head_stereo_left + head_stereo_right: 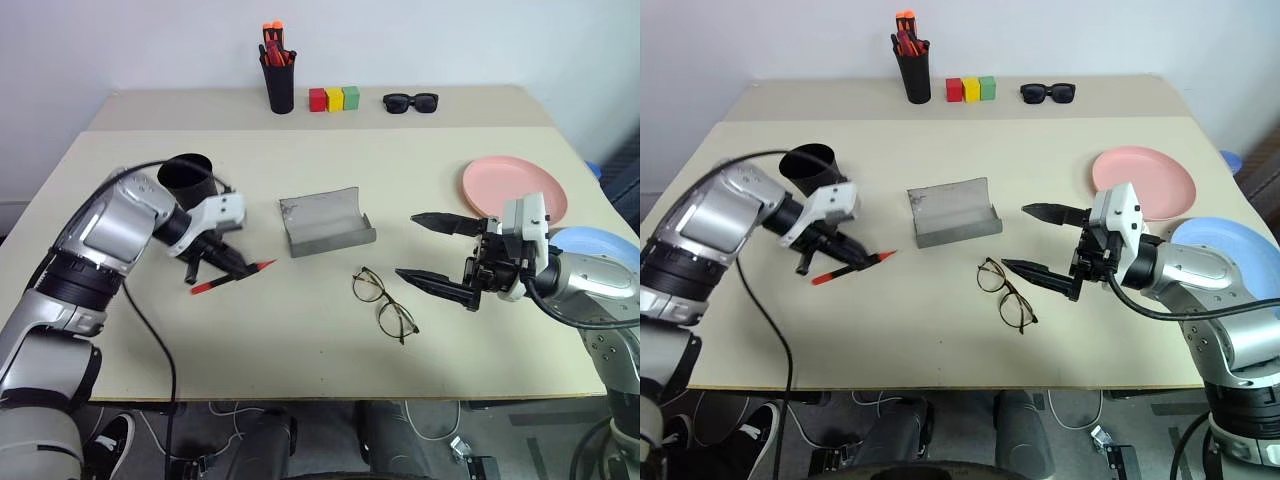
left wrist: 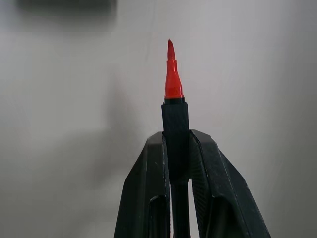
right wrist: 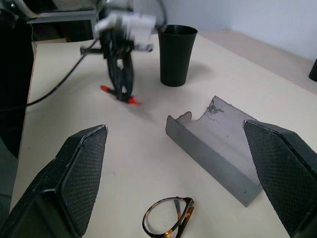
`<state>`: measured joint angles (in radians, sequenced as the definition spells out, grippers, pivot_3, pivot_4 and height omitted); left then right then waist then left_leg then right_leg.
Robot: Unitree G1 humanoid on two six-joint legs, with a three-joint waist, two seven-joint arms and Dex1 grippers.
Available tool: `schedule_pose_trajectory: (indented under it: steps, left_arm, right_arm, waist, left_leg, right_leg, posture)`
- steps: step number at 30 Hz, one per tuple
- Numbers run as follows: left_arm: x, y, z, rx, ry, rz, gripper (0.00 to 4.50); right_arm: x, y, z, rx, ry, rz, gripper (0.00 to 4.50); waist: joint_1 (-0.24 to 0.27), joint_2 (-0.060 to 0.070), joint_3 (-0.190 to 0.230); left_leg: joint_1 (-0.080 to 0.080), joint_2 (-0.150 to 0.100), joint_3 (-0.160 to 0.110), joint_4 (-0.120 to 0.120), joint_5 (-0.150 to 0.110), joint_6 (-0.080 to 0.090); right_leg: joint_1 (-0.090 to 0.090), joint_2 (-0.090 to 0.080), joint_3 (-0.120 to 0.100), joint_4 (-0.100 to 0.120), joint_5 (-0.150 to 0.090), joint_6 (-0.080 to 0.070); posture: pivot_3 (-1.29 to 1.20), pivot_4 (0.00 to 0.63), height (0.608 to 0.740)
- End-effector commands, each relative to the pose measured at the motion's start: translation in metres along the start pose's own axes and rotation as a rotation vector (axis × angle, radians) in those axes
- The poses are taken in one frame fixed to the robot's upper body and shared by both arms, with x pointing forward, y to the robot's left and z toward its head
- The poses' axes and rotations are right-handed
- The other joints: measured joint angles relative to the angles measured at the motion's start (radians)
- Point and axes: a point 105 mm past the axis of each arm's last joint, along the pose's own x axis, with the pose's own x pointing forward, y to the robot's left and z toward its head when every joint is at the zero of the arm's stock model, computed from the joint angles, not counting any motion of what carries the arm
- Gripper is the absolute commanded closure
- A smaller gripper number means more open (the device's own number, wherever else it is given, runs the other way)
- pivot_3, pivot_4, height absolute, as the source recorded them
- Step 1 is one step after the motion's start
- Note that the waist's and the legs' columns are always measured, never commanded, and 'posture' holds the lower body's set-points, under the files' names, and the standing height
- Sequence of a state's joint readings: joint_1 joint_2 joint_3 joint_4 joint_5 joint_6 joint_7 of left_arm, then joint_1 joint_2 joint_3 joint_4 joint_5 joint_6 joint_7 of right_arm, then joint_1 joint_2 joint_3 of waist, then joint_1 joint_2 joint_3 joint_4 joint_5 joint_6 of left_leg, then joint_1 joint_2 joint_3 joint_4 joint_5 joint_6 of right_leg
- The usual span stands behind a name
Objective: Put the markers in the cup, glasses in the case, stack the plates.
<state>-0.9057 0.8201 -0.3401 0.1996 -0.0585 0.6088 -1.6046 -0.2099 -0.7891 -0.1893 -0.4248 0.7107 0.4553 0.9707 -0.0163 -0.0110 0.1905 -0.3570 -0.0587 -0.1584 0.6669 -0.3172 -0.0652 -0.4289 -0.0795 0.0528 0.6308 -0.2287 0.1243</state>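
Observation:
The folded arms (image 3: 185, 217) rest close against the lenses. I expect the glasses (image 1: 386, 304) to stay compact and fit in the grey case when I lower them in.
My left gripper (image 1: 232, 266) is shut on a dark marker (image 2: 174, 119) with red tips. It holds the marker slanted, low over the table, in front of the black cup (image 1: 187, 178), which stands upright just behind it. The grey case (image 1: 325, 222) lies open at the table's middle. The tortoiseshell-framed glasses (image 1: 383, 303) lie in front of the case. My right gripper (image 1: 408, 246) hangs open to the right of the glasses, pointing left, with nothing between its fingers. The pink plate (image 1: 514, 187) lies at the right. The blue plate (image 1: 600, 245) beside it is partly hidden by my right arm.
Along the far table edge stand a black pen holder (image 1: 279, 80) with orange-capped markers, three coloured blocks (image 1: 334, 98) and black sunglasses (image 1: 410, 101). A black cable (image 1: 150, 330) hangs from my left arm over the front of the table.

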Motion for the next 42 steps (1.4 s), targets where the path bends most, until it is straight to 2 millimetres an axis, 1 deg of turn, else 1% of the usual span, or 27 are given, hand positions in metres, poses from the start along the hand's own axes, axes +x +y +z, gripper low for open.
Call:
schedule_pose_trajectory:
  steps: [1,3,7,9,12,16,19,24,28,30,33,38,40,42]
  left_arm:
    - [-0.024,0.010,0.030,0.084,-0.146,0.097,4.49]
    - [-0.027,0.017,0.038,0.142,-0.189,0.157,4.49]
    - [-0.051,0.051,0.077,0.260,-0.376,0.416,4.49]
    - [-0.063,0.063,0.091,0.284,-0.458,0.522,4.49]
    - [-0.078,0.069,0.104,0.302,-0.555,0.592,4.49]
    - [-0.099,0.080,0.111,0.283,-0.650,0.704,4.49]
    - [-0.115,0.083,0.102,0.245,-0.669,0.749,4.49]
    - [-0.151,0.077,0.096,0.220,-0.798,0.828,4.49]
    - [-0.171,0.071,0.083,0.186,-0.866,0.879,4.49]
    - [-0.173,0.069,0.070,0.165,-0.847,0.904,4.49]
    - [-0.170,0.065,0.043,0.143,-0.790,0.945,4.49]
    - [-0.174,0.063,0.006,0.027,-0.844,1.026,4.49]
    - [-0.178,0.064,-0.005,-0.018,-0.909,1.065,4.49]
    - [-0.180,0.064,-0.010,-0.027,-0.947,1.098,4.49]
  right_arm:
    - [-0.004,-0.006,0.010,-0.044,-0.027,-0.027,0.00]
    - [-0.004,-0.006,0.009,-0.045,-0.028,-0.029,0.00]
    - [-0.003,-0.008,0.009,-0.047,-0.030,-0.029,0.00]
    - [-0.003,-0.009,0.009,-0.049,-0.031,-0.030,0.00]
    - [-0.002,-0.010,0.009,-0.050,-0.033,-0.032,0.00]
    - [-0.002,-0.012,0.010,-0.051,-0.041,-0.044,0.00]
    - [-0.002,-0.015,0.010,-0.050,-0.050,-0.061,0.00]
    - [-0.003,-0.021,0.009,-0.055,-0.058,-0.100,0.00]
    - [-0.003,-0.021,0.007,-0.054,-0.059,-0.095,0.00]
    - [-0.002,-0.021,0.007,-0.057,-0.057,-0.089,0.00]
    - [-0.001,-0.024,0.008,-0.059,-0.065,-0.092,0.00]
    - [-0.001,-0.028,0.009,-0.060,-0.072,-0.097,0.00]
    - [-0.001,-0.029,0.010,-0.057,-0.076,-0.096,0.00]
    - [-0.001,-0.030,0.010,-0.054,-0.082,-0.095,0.00]
  waist:
    - [-0.005,0.000,0.000]
    - [-0.007,0.000,0.000]
    - [0.003,0.000,0.000]
    - [0.005,-0.001,0.000]
    - [0.003,-0.001,0.000]
    - [-0.001,-0.001,0.000]
    - [-0.002,-0.001,0.000]
    - [-0.001,-0.001,0.000]
    - [-0.002,0.000,0.000]
    - [-0.003,0.000,0.000]
    - [-0.004,0.000,0.000]
    - [0.000,0.000,0.000]
    - [0.003,-0.001,0.000]
    - [0.005,-0.001,0.000]
  left_leg:
    - [0.000,0.000,0.000,0.000,0.000,0.000]
    - [0.001,0.000,0.000,-0.001,0.000,0.000]
    - [0.000,0.000,0.000,0.000,0.000,0.000]
    - [0.000,-0.001,0.000,0.001,0.000,0.000]
    - [-0.001,-0.001,0.000,0.000,0.000,0.000]
    - [0.000,-0.001,0.000,0.000,0.000,0.000]
    - [0.000,-0.001,0.000,0.000,0.000,0.000]
    - [0.000,-0.001,0.000,0.000,0.000,0.000]
    - [0.000,-0.001,0.000,0.000,0.000,0.000]
    - [0.000,-0.001,0.000,0.000,0.000,-0.001]
    - [0.001,-0.001,0.000,0.000,0.000,-0.001]
    - [0.000,-0.001,0.000,0.000,0.001,-0.001]
    - [0.000,-0.001,0.000,0.000,0.001,-0.001]
    - [0.000,-0.001,0.000,0.000,0.001,-0.001]
  right_leg:
    - [0.000,0.000,0.000,0.000,0.000,0.000]
    - [0.000,0.000,0.000,0.000,0.000,0.000]
    - [0.000,0.000,0.000,0.000,0.000,0.000]
    - [0.000,-0.001,0.000,0.000,0.000,0.000]
    - [0.000,-0.001,0.000,-0.001,0.000,0.000]
    - [-0.001,-0.001,0.000,-0.001,0.000,0.000]
    - [-0.001,-0.001,0.000,0.000,0.000,0.000]
    - [-0.001,-0.001,0.000,0.000,0.000,0.000]
    - [-0.001,-0.001,0.000,0.000,0.000,0.000]
    - [-0.001,-0.001,0.000,0.000,0.000,0.000]
    - [-0.001,-0.001,0.000,0.001,0.000,0.000]
    - [-0.001,-0.001,0.000,0.001,0.000,0.000]
    - [-0.001,-0.001,0.000,0.001,0.000,0.000]
    - [-0.001,-0.001,0.000,0.000,0.000,0.000]
  posture:
    - [0.00,0.150,0.740]
    - [0.00,0.150,0.740]
    - [0.00,0.150,0.740]
    - [0.00,0.150,0.740]
    - [0.00,0.150,0.740]
    - [0.00,0.150,0.740]
    - [0.00,0.150,0.740]
    - [0.00,0.150,0.740]
    - [0.00,0.150,0.740]
    - [0.00,0.150,0.740]
    - [0.00,0.150,0.740]
    - [0.00,0.150,0.740]
    - [0.00,0.150,0.740]
    - [0.00,0.150,0.740]
